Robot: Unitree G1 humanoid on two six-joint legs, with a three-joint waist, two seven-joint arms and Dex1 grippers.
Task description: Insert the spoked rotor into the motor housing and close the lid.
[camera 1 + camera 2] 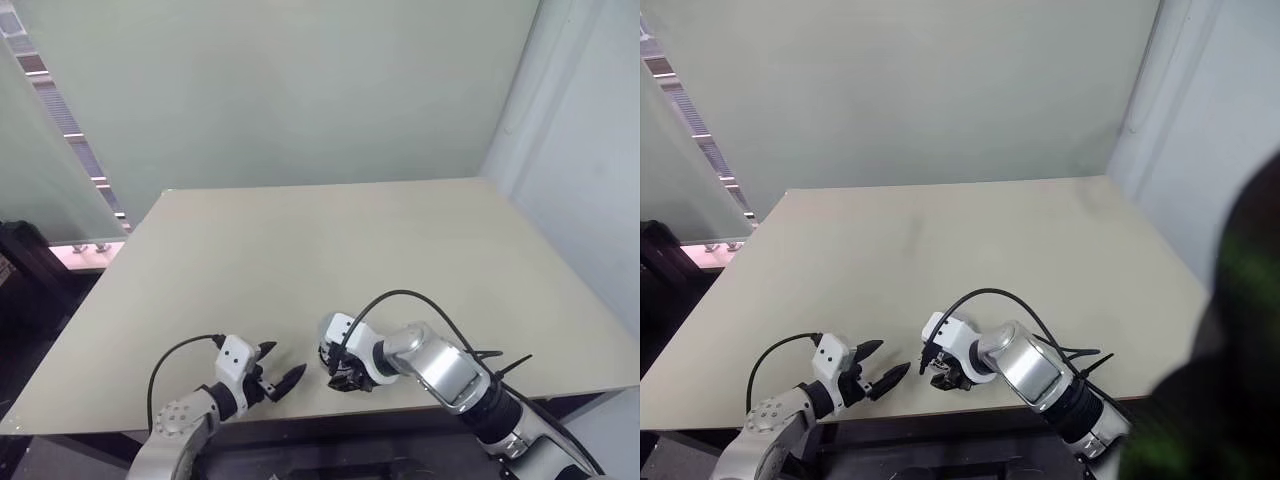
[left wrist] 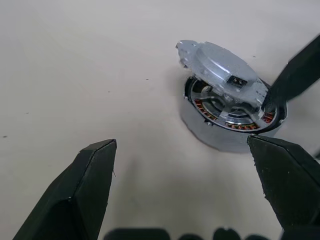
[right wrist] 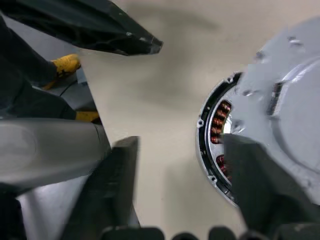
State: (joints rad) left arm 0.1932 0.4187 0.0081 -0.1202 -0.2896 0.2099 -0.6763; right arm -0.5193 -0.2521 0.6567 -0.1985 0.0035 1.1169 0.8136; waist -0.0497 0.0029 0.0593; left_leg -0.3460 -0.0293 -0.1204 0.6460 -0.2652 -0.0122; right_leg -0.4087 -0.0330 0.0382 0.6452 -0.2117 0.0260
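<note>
I expect the lid point(image 3: 287, 110) to settle flush on the motor housing when I move it across and to cover the windings point(image 3: 220, 122), which show past the lid's edge.
The motor housing point(image 2: 220, 139), a silver round part with copper-brown windings, sits on the table near its front edge. The grey lid point(image 2: 220, 60) lies tilted on top of it, one edge raised, so the windings point(image 3: 216, 124) show beneath. The lid covers part of the housing's middle, and the spoked rotor shows beneath it. My right gripper point(image 1: 345, 380) points down beside the housing with its jaws open; one finger point(image 2: 295, 75) stands against the lid's rim. My left gripper point(image 1: 285, 362) stays a short way to the left, wide open and empty, pointing at the housing.
The beige table point(image 1: 350, 250) stretches far ahead of both arms. A glass partition point(image 1: 40, 170) stands at the left and a pale wall point(image 1: 590, 180) at the right. A dark blurred shape point(image 1: 1230, 350) covers the lower right of the right eye view.
</note>
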